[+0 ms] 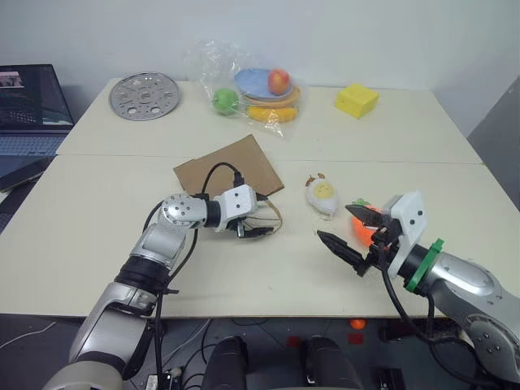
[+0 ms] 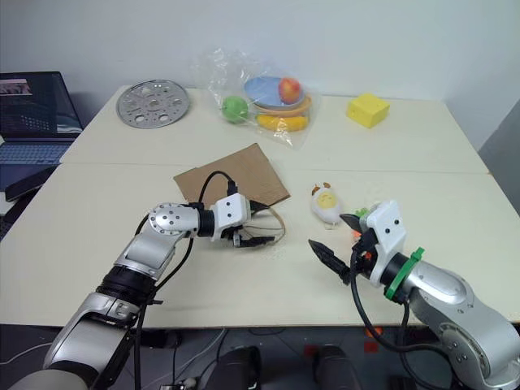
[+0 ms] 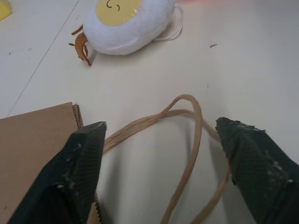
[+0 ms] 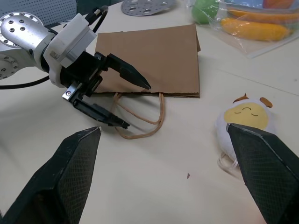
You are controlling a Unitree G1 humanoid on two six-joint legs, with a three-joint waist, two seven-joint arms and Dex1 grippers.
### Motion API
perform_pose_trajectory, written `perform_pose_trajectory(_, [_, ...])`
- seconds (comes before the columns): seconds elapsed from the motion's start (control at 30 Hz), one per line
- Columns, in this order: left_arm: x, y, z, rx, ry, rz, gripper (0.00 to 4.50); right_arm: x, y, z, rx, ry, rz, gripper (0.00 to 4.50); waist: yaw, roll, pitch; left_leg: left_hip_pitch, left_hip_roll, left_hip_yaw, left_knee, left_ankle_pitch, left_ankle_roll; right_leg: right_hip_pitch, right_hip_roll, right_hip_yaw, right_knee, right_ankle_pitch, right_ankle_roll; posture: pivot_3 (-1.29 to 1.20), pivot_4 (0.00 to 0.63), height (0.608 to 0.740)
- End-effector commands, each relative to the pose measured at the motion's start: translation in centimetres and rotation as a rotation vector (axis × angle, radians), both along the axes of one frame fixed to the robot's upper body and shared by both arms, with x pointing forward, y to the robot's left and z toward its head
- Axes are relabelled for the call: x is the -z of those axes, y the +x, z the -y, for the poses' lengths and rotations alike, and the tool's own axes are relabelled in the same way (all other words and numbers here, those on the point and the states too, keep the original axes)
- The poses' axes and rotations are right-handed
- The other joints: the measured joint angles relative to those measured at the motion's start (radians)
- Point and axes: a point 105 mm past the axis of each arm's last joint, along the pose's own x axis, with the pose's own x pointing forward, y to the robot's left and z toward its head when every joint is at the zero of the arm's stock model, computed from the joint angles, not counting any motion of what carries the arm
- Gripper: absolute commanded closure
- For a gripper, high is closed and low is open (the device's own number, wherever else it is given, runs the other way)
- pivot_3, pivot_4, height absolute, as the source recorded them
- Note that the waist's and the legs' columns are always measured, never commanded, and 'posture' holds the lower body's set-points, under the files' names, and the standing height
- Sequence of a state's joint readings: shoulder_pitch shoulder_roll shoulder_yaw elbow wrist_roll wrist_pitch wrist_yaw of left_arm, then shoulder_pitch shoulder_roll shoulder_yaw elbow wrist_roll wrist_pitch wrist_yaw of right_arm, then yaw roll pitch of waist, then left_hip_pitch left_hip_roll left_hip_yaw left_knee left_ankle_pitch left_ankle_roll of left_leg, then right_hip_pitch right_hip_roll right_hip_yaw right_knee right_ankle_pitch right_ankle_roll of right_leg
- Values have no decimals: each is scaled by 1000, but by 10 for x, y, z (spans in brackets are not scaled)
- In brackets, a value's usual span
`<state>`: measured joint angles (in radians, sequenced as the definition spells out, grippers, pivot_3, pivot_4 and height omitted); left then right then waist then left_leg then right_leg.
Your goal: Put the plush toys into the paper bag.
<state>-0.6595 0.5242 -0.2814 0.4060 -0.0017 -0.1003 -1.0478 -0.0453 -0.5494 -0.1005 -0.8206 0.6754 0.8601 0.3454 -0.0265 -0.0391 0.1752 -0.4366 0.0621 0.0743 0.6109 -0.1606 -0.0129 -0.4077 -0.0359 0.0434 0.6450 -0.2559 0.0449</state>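
Note:
The paper bag's opening [image 4: 180, 95] is lying shut, so the robot's right gripper should first reach in and spread the opening while the left gripper lifts a loop handle [image 4: 162, 112].
The brown paper bag [image 1: 231, 166] lies flat on the table, its twisted loop handles [image 3: 187, 140] pointing toward me. My left gripper [image 1: 258, 228] is open, low over the table, with one finger on each side of the handles. The white-and-yellow plush toy [image 1: 322, 196] lies to the right of the bag. My right gripper [image 1: 348, 231] is open, hovering near the front right. The orange carrot plush [image 1: 366, 231] sits just behind it, mostly hidden by its fingers; I cannot tell whether they touch.
At the back of the table are a clear plastic bag of fruit [image 1: 256, 89], a yellow block [image 1: 356, 100] and a round perforated metal disc [image 1: 145, 96]. A laptop [image 1: 28, 114] stands off the table's left edge.

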Motion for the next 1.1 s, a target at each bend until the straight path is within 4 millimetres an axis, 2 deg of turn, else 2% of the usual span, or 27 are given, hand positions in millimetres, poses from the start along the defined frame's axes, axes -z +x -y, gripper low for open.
perform_pose_trajectory(0.03, [-8, 4, 1, 9, -1, 50, 1744, -7, -3, 0, 29, -9, 56, 0, 0, 0, 0, 0, 0, 0, 0, 0, 0, 0, 0, 0, 0, 0, 0, 0, 150, 740])
perform_pose_trajectory(0.3, [-12, 8, 0, 30, 5, 65, 4322, -4, 2, 4, 63, -15, 70, 0, 0, 0, 0, 0, 0, 0, 0, 0, 0, 0, 0, 0, 0, 0, 0, 0, 150, 740])
perform_pose_trajectory(0.47, [-47, 13, 0, 14, -178, -1, 4418, -5, 7, 4, 58, -14, 77, 0, 0, 0, 0, 0, 0, 0, 1, 0, 0, 0, 1, -1, 1, 0, 0, 0, 150, 740])
perform_pose_trajectory(0.6, [-100, -5, -13, 113, -379, -186, 4418, -8, 17, -6, 13, 10, 76, 0, -8, 0, 0, 0, 0, 0, 1, 0, 0, 0, 2, 0, 1, 0, 0, 0, 150, 740])
perform_pose_trajectory(0.67, [-117, -7, -18, 125, -411, -202, 4418, -10, 28, -12, 5, 19, 79, 0, -8, 0, 0, 0, 0, -1, 2, 0, 0, 0, 5, -1, 1, 0, 0, 0, 150, 740])
perform_pose_trajectory(0.77, [-134, -8, -23, 132, -438, -224, 4500, -16, 46, -27, -31, 59, 92, 586, -5, 0, 0, 1, 1, -3, 2, 0, 0, 0, 8, -1, 3, 0, 0, 0, 150, 740])
perform_pose_trajectory(0.9, [-137, -8, -23, 137, -426, -225, 4500, -23, 61, -45, -71, 65, 107, 1999, -5, 0, 0, 1, 2, -5, 2, 0, 0, 1, 11, -1, 3, 1, 0, 0, 150, 740])
perform_pose_trajectory(1.0, [-138, -10, -22, 148, -430, -216, 4500, -29, 82, -70, -80, 91, 124, 3149, -4, 0, 0, 0, 2, -6, 2, 0, 0, 0, 11, -1, 3, 1, 1, 0, 150, 740])
perform_pose_trajectory(1.1, [-137, -14, -21, 159, -428, -216, 4500, -31, 90, -94, -118, 88, 133, 4247, -5, 0, 0, -2, 2, -6, 2, 0, 0, -3, 12, -1, 6, 1, 1, 0, 150, 740])
